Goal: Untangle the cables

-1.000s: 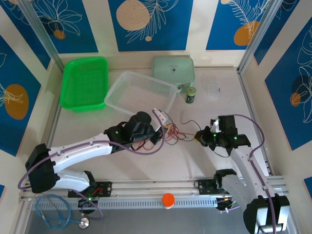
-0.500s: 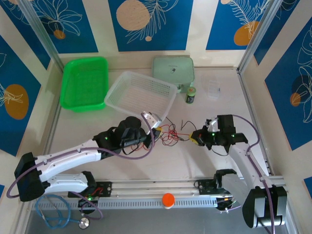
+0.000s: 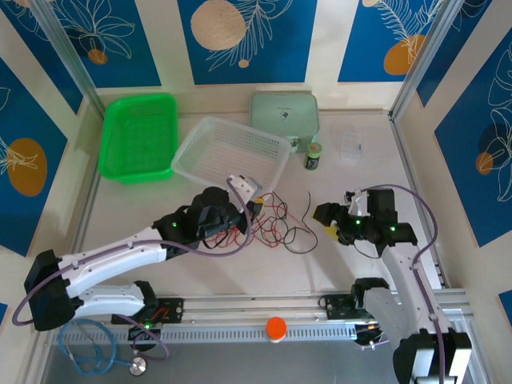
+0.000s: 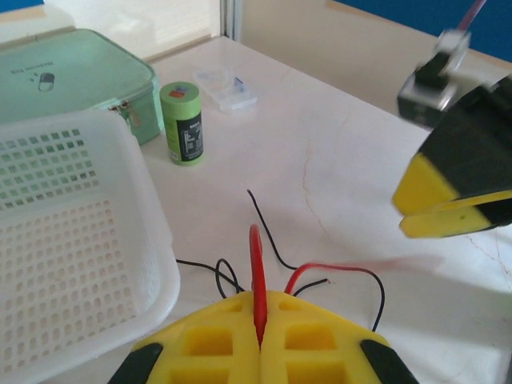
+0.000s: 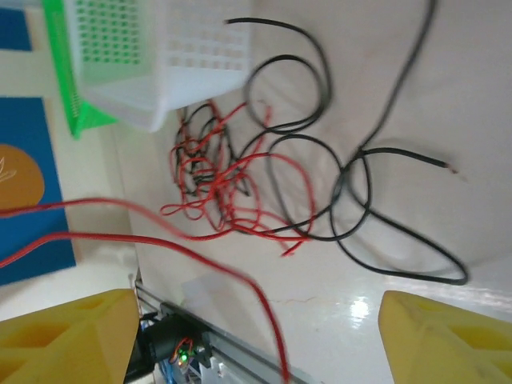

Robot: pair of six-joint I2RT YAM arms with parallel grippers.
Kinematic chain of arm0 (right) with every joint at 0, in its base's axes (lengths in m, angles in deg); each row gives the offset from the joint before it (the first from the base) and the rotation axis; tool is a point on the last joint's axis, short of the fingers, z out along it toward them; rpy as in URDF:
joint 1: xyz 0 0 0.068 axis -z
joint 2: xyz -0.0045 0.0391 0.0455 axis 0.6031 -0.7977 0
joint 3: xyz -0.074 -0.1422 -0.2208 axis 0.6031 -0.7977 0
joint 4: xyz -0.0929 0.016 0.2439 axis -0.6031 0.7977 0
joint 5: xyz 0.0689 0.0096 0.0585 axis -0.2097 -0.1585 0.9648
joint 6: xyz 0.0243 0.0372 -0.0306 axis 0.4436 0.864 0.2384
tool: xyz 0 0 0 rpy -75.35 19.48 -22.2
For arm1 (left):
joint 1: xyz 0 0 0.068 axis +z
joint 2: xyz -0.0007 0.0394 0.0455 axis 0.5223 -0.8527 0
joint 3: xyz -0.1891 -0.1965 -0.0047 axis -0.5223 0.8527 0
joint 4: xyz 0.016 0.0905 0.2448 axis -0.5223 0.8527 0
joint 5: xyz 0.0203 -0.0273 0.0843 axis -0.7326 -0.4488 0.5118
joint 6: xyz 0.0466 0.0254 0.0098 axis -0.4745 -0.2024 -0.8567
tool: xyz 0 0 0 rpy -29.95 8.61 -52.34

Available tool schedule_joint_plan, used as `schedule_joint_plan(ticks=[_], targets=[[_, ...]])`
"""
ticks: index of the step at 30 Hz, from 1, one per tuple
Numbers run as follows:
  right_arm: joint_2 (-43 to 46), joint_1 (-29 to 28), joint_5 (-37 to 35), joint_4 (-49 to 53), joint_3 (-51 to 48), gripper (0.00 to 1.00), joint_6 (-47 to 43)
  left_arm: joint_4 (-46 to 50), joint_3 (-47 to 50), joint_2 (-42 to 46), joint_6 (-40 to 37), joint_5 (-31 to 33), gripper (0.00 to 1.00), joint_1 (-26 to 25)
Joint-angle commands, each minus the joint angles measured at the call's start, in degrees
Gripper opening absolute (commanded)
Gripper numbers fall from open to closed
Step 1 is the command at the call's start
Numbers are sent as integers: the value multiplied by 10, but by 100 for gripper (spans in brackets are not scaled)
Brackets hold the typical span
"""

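Note:
A loose piece of the red cable (image 5: 242, 277) runs at a slant past the open fingers of my right gripper, so I should move that gripper up and grab the red cable (image 4: 256, 252) near my left gripper.
The thin red cable (image 3: 273, 219) and black cable (image 3: 305, 233) lie tangled in loose loops at mid-table. My left gripper (image 3: 254, 209) sits at the tangle's left edge, next to the white basket. In the left wrist view its yellow fingers (image 4: 224, 336) are shut on a loop of red cable (image 4: 256, 256), with black cable (image 4: 270, 237) lying beyond. My right gripper (image 3: 326, 222) hovers just right of the tangle and stands open (image 5: 260, 320). A blurred red strand (image 5: 240, 276) crosses between its wide-apart fingers, ungripped. The red knot (image 5: 214, 190) and black loops (image 5: 352, 200) lie below.
A white mesh basket (image 3: 186, 152) lies just behind the tangle, a green tray (image 3: 108, 144) to its left. A mint case (image 3: 284, 116), green jar (image 3: 314, 156) and clear box (image 3: 350, 146) stand at the back. A light blue stethoscope (image 3: 88, 352) lies front left.
My right gripper has opened, let go of the cable and drawn back to the right. The black cable has dropped into a longer loop on the table. The left gripper has shifted slightly.

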Motion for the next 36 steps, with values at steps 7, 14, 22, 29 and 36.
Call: schedule_joint_plan(ticks=[7, 14, 22, 29, 36], targets=[[2, -193, -107, -19, -3, 75, 132, -35, -59, -22, 4, -27, 0, 3], [-9, -350, -253, -181, -41, 75, 136, -11, -110, -23, 8, -30, 0, 2], [-15, -416, -448, -289, -67, 73, 5, 39, -165, -28, 44, -42, 0, 3], [-2, -416, -483, -250, -31, 69, -35, 76, -190, -28, 61, 10, 0, 3], [133, -399, -494, -68, 1, 66, -5, 125, -220, -33, 53, 118, 0, 3]])
